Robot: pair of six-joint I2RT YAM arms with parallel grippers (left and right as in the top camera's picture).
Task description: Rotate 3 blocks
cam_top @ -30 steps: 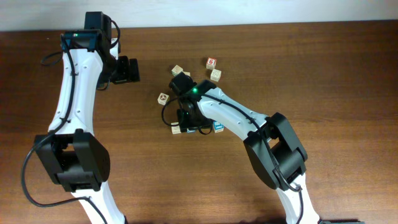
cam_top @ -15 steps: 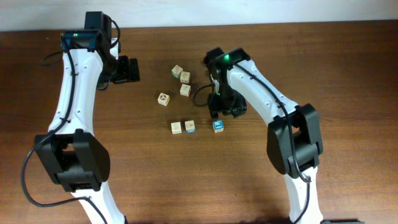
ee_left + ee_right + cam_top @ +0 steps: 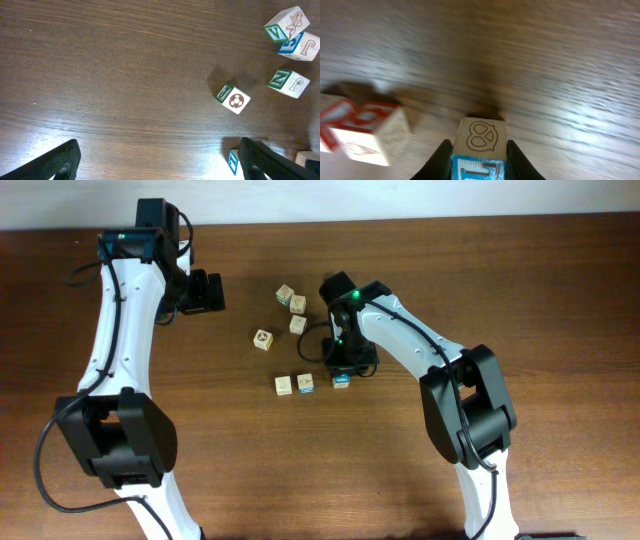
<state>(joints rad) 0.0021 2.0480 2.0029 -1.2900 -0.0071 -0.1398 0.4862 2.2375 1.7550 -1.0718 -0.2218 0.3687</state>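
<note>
A gap (image 3: pixel 323 383) lies between the blue-faced block and the pale tan blocks. My right gripper should close it first, before my left gripper pushes on the row's other end (image 3: pixel 279 386).
Three blocks lie in a row near the table's middle: two pale tan blocks (image 3: pixel 284 385) (image 3: pixel 306 384) and the blue-faced block (image 3: pixel 342 381). My right gripper (image 3: pixel 345 368) stands over the blue-faced one. In the right wrist view, this block (image 3: pixel 480 137) shows a pretzel mark above a blue face. My right gripper (image 3: pixel 479 159) is shut on it, with the dark fingers (image 3: pixel 441 157) pressed against both its sides. My left gripper (image 3: pixel 205 292) is open at the back left, holding nothing. Its fingers (image 3: pixel 60 161) are spread wide over bare wood.
More cubes sit behind the row: a cluster of three (image 3: pixel 293 306) and one with a red round mark (image 3: pixel 262 339), also seen from the left wrist (image 3: pixel 233 98). A blurred red-faced cube (image 3: pixel 365 130) lies just left of the held block.
My right arm swung from the two tan blocks out to the right, then came back onto the blue-faced block and its jaws closed on it. The left arm has not moved.
</note>
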